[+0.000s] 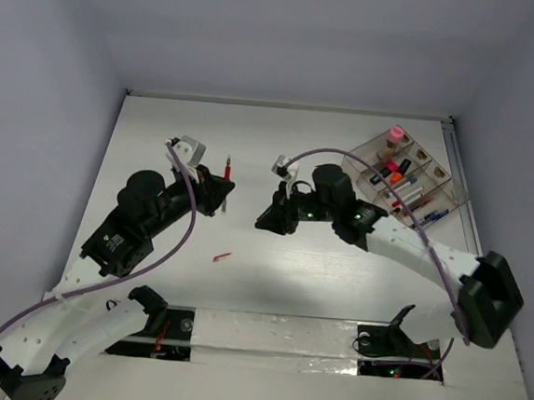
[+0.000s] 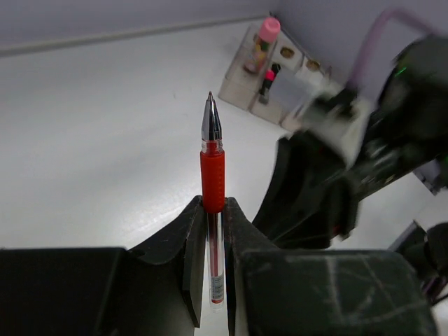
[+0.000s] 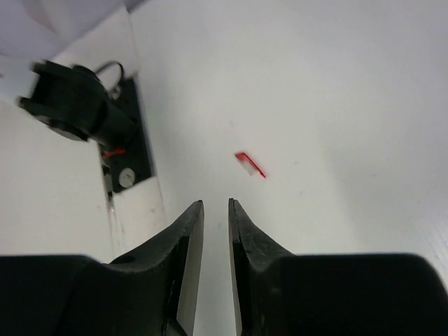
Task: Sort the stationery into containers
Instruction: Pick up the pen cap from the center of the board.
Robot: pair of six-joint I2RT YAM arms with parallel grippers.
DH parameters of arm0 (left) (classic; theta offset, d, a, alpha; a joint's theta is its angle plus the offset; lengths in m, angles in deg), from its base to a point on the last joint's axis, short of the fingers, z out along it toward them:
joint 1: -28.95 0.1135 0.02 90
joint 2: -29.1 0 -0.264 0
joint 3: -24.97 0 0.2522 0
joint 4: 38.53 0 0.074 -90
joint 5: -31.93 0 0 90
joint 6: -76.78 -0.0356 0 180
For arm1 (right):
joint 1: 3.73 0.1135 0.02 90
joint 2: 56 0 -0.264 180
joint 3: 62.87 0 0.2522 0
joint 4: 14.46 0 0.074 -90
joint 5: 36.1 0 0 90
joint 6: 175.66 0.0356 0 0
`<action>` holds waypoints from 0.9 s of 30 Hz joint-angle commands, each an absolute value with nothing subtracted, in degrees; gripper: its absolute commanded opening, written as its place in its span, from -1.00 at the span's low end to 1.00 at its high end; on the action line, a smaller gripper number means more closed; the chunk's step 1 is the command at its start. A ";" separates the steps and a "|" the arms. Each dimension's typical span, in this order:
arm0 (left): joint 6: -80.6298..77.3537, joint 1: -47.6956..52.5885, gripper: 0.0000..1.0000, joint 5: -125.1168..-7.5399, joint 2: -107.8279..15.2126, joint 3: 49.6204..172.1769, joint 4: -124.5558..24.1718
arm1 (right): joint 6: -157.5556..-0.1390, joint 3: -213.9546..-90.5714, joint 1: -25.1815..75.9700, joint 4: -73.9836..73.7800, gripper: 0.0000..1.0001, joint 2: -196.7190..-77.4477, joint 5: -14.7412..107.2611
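The red pen's metal tip (image 1: 228, 159) is uncapped and the red pen cap is loose nearby, so my left gripper should move aside to the left to let my right gripper get the cap (image 1: 222, 257).
My left gripper (image 1: 223, 189) (image 2: 213, 203) is shut on a red pen (image 1: 228, 170) (image 2: 213, 175), whose metal tip points away from the jaws, above the table. A little to its right, my right gripper (image 1: 263, 220) (image 3: 215, 203) stands slightly open with nothing between its fingers. A small red pen cap (image 1: 222, 256) (image 3: 250, 164) lies loose on the table just beyond the right fingertips. The clear compartment tray (image 1: 446, 169) (image 2: 241, 87) sits at the back right. It holds a pink-capped bottle (image 1: 396, 135) (image 2: 268, 29), an orange-red marker (image 1: 397, 174) and some pens (image 1: 416, 206).
A purple cable (image 1: 373, 167) arcs from the right wrist over the tray's near side. Another purple cable (image 1: 182, 225) runs along the left arm. The arm bases (image 1: 264, 336) stand at the near edge. Walls close the table at the back and both sides.
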State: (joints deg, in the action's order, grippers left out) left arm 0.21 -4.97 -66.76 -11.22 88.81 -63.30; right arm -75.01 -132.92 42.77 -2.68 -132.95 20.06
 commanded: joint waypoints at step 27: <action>7.44 19.81 -1.00 -81.80 -13.44 93.14 -51.15 | -103.32 -164.86 59.46 19.94 0.25 -176.05 45.54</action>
State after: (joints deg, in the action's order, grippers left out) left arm 6.68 19.23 -80.26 -15.06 93.45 -55.91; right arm -99.33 -160.26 58.16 15.31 -174.43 39.77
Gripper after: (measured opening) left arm 0.076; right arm 0.623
